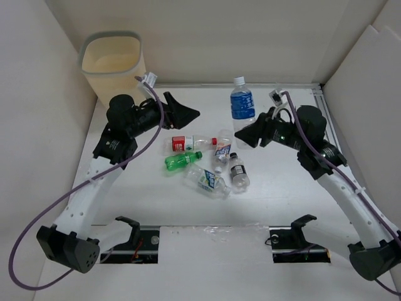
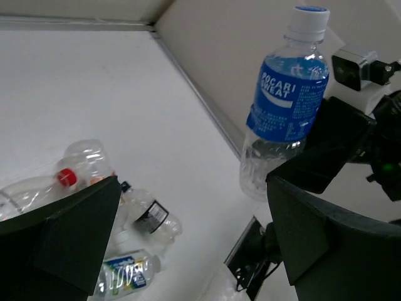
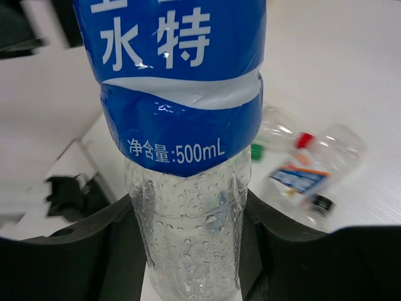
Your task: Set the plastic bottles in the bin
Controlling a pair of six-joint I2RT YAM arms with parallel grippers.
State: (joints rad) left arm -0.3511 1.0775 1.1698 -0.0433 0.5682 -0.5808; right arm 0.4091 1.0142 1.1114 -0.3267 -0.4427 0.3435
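The cream bin (image 1: 113, 58) is a long way from the robot's right gripper, so next the left gripper grips the blue-labelled bottle by its free upper part (image 1: 242, 100) and brings it to the bin.
The blue-labelled bottle (image 1: 242, 105) is held upright in the air, above the table. My right gripper (image 1: 248, 135) is shut on its clear lower part (image 3: 191, 232), with a finger pressed on each side. Several bottles lie in a cluster mid-table: red-labelled (image 1: 185, 143), green (image 1: 182, 161), white-labelled (image 1: 221, 150), black-labelled (image 1: 238, 170) and green-white (image 1: 207, 180). My left gripper (image 1: 183, 113) is open and empty, above and behind the cluster. The left wrist view shows its jaws wide apart (image 2: 200, 244), with the blue bottle (image 2: 285, 100) ahead. The cream bin (image 1: 113, 63) stands at the back left.
White walls close in the table at the back and both sides. Two black clamps (image 1: 128, 231) (image 1: 299, 229) sit at the near edge. A metal rail (image 1: 322, 106) runs along the right wall.
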